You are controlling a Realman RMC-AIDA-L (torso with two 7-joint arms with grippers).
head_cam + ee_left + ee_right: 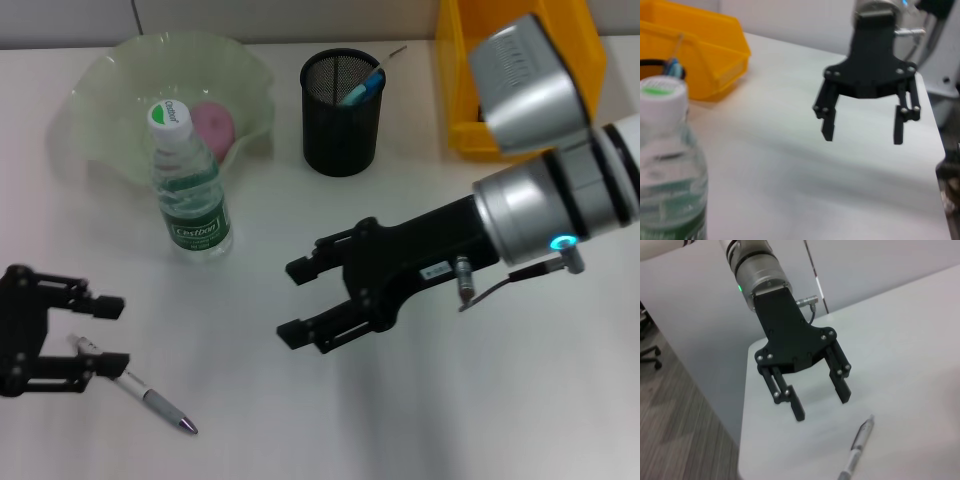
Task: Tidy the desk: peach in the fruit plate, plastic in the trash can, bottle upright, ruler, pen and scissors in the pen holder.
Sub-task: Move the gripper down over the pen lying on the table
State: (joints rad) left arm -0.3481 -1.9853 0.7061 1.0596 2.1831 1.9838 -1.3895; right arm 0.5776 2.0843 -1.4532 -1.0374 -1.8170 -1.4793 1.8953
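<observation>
Next, I tilt my left gripper's fingers down to the pen's white end (86,346) before I grip it, since the gripper points across the desk above the pen (152,396).
A pink peach (211,124) lies in the green glass fruit plate (110,90). In front of it the bottle (190,195) stands upright, white cap up. The black mesh pen holder (342,120) holds a blue-handled item (362,88) and a thin strip; I cannot tell ruler from scissors. The pen (140,390) lies on the table at the front left. My left gripper (112,336) is open, its fingers in the air above the pen. My right gripper (293,301) hangs open over mid-table, holding nothing. Some plastic is in view.
A yellow bin (470,90) stands at the back right, partly behind my right arm. The left wrist view shows the right gripper (862,125), the bottle (667,165) and the bin (695,50). The right wrist view shows the left gripper (821,404) over the pen (857,447) near the table's edge.
</observation>
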